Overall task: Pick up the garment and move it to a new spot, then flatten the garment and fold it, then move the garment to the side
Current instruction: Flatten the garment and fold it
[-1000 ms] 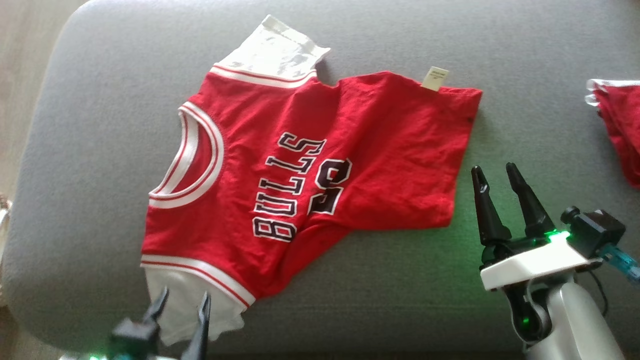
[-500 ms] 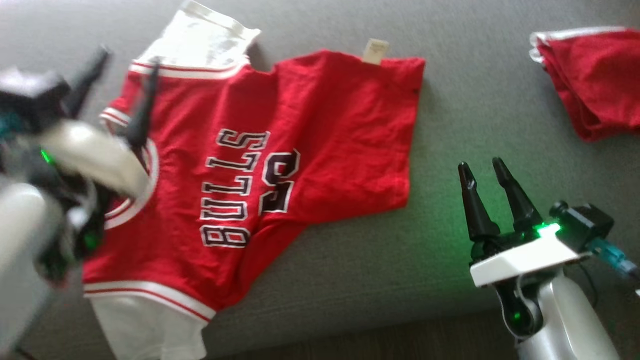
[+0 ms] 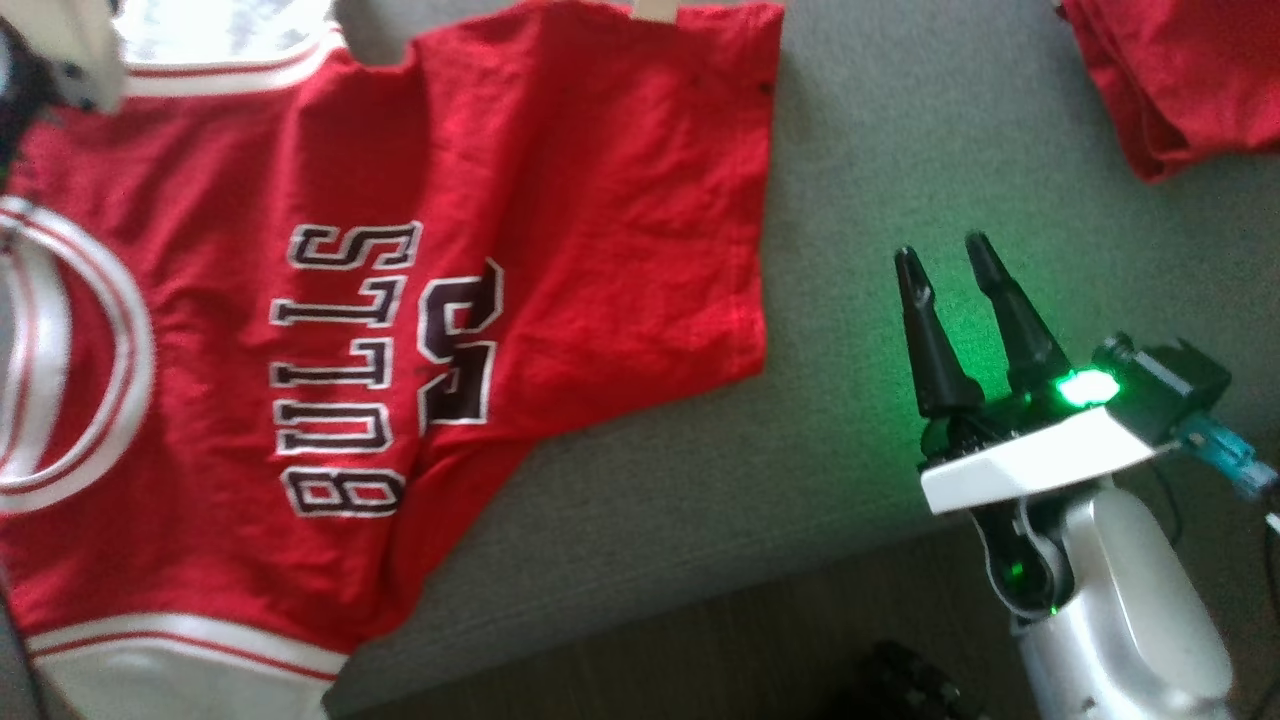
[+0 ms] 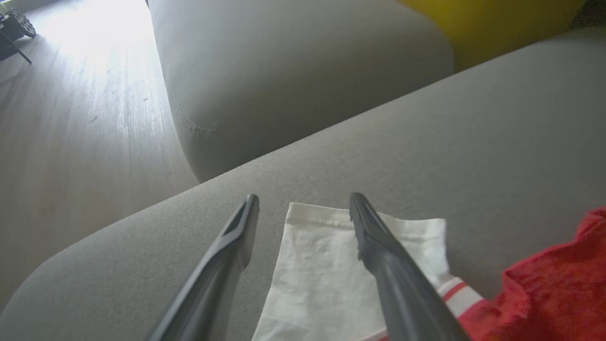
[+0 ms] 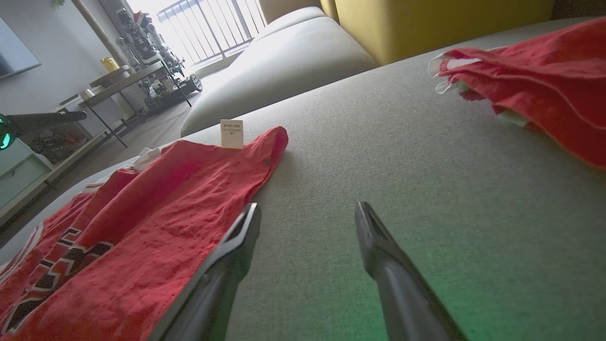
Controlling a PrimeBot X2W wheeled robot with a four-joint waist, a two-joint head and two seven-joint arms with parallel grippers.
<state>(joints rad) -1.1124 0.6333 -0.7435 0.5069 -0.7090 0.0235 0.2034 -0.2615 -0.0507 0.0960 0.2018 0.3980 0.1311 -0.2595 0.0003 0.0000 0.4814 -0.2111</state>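
Observation:
The BULLS letters (image 3: 342, 372) are facing up, so I expect the garment (image 3: 624, 216) to hang limp and come down with the letters hidden underneath when I swing it out by its far edge.
The garment (image 3: 560, 230), a red jersey with "BULLS" in black letters and white sleeves, lies spread on the grey cushion (image 3: 860, 140). In the left wrist view my left gripper (image 4: 304, 198) is open, low over the end of the garment's white sleeve (image 4: 326, 265), one finger above the cloth and the other over bare cushion. A pale part of the left arm (image 3: 60, 45) shows at the head view's top left. My right gripper (image 3: 942, 250) stands open over bare cushion, just right of the garment's hem; its wrist view shows the garment (image 5: 142, 213) beside the left finger.
A second red garment (image 3: 1170, 70) lies bunched at the cushion's far right (image 5: 535, 80). The cushion's front edge and dark floor (image 3: 760, 640) are below. Another grey cushion (image 4: 293, 80), a yellow one (image 5: 426, 23) and wooden floor (image 4: 80, 132) lie beyond.
The head camera has swung, shifting the whole picture. My left arm has gone from the near sleeve at the lower left to the far sleeve at the upper left. The right gripper stays open.

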